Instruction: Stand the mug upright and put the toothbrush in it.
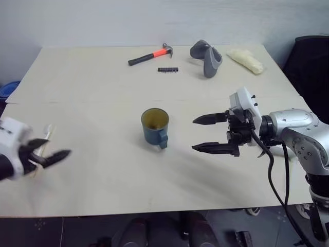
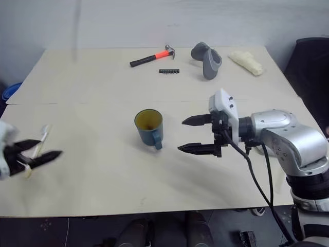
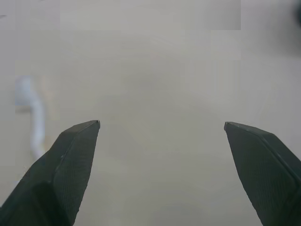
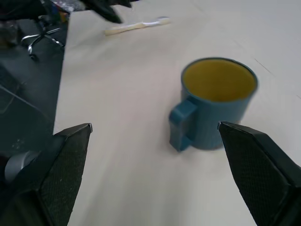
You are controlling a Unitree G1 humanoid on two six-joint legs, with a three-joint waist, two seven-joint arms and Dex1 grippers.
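Observation:
The toothbrush's body (image 3: 38, 127) lines up the same way as my open fingers. My left gripper should carry on moving toward the toothbrush's body until both fingers are on either side of it, then close.
The dark teal mug (image 1: 154, 127) stands upright near the table's middle, yellowish inside, its handle toward the front. My right gripper (image 1: 194, 135) hovers open just right of it, fingers pointing at the mug (image 4: 216, 103), with nothing between them. The pale toothbrush (image 2: 42, 136) lies flat near the table's left edge. My left gripper (image 2: 50, 147) is open over the toothbrush's lower part, its fingers reaching across it in the eye views. In the left wrist view the toothbrush (image 3: 35, 122) shows blurred, outside the open fingers (image 3: 75, 160).
At the table's back lie a hammer (image 1: 151, 55) with a black and orange handle, a black bit strip (image 1: 168, 69), a grey curved object (image 1: 207, 57) and a pale lumpy item (image 1: 247, 60). A black chair (image 1: 311, 62) stands at the right, a blue object (image 1: 7, 90) at the left.

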